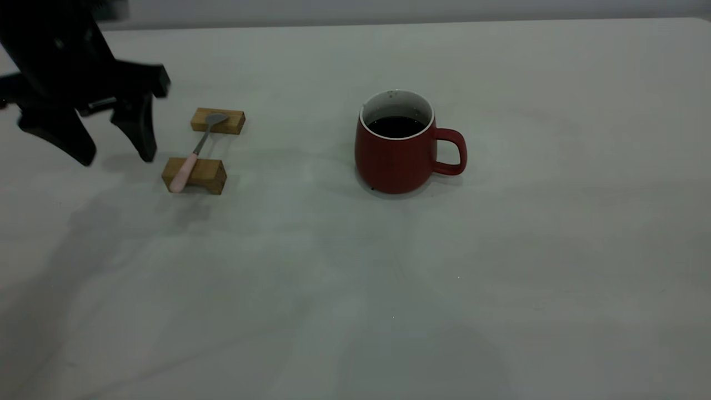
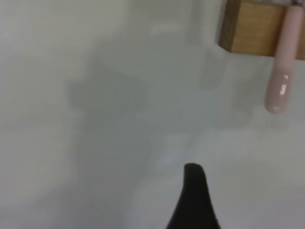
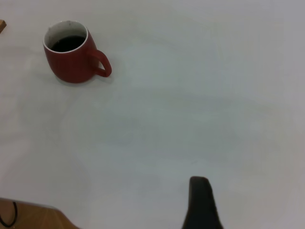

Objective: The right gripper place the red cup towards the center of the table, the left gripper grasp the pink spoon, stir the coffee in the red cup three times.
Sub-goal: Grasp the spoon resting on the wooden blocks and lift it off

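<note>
The pink spoon's handle (image 1: pixel 183 176) end (image 2: pixel 277 98) sticks out free past the near wooden block. My left gripper should keep going down toward it until the open fingers are on both sides of the spoon's handle.
The red cup (image 1: pixel 395 153) stands upright near the middle of the table (image 1: pixel 355 289), its handle pointing to the exterior view's right, with dark coffee (image 1: pixel 395 126) inside. The pink spoon (image 1: pixel 191 158) lies bridged across two wooden blocks, bowl on the far one. My left gripper (image 1: pixel 116 158) hovers open just left of the spoon, holding nothing; in the left wrist view one finger (image 2: pixel 194 200) shows, with the spoon's handle (image 2: pixel 282 71) beyond it. The right gripper is outside the exterior view; its finger (image 3: pixel 200 202) shows far from the cup (image 3: pixel 71 59), with nothing against it.
The near wooden block (image 1: pixel 203 176) and the far wooden block (image 1: pixel 228 121) carry the spoon. A brown surface with a dark cable (image 3: pixel 28 217) shows past the table's edge in the right wrist view. Bare tabletop surrounds the cup on all sides.
</note>
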{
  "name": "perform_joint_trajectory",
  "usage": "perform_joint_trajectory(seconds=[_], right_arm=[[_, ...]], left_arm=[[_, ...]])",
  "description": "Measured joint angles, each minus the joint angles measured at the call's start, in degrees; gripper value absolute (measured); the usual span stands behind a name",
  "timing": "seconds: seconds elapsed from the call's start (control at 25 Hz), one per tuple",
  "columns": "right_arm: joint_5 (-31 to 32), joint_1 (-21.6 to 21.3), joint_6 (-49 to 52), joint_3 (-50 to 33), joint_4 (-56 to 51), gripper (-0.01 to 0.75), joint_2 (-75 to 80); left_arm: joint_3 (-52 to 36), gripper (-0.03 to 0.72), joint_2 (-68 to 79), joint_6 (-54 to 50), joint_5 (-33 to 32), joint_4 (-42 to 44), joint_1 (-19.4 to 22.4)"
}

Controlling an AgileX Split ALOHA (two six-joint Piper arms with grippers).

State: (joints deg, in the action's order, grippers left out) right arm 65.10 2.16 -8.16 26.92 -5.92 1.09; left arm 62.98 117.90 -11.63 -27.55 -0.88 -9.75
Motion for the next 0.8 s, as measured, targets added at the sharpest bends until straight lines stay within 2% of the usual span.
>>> perform_joint_trajectory(seconds=[0.52,0.8], right_arm=[[0.0,0.0,0.0,0.0,0.0,0.587,0.0],[0.0,0.0,0.0,0.0,0.0,0.587,0.0]], left_arm=[[5.7,0.65,10.7,2.4,5.4,-0.2,-2.8],[6.0,0.567,12.5,2.5,7.2,-0.2,-2.9]])
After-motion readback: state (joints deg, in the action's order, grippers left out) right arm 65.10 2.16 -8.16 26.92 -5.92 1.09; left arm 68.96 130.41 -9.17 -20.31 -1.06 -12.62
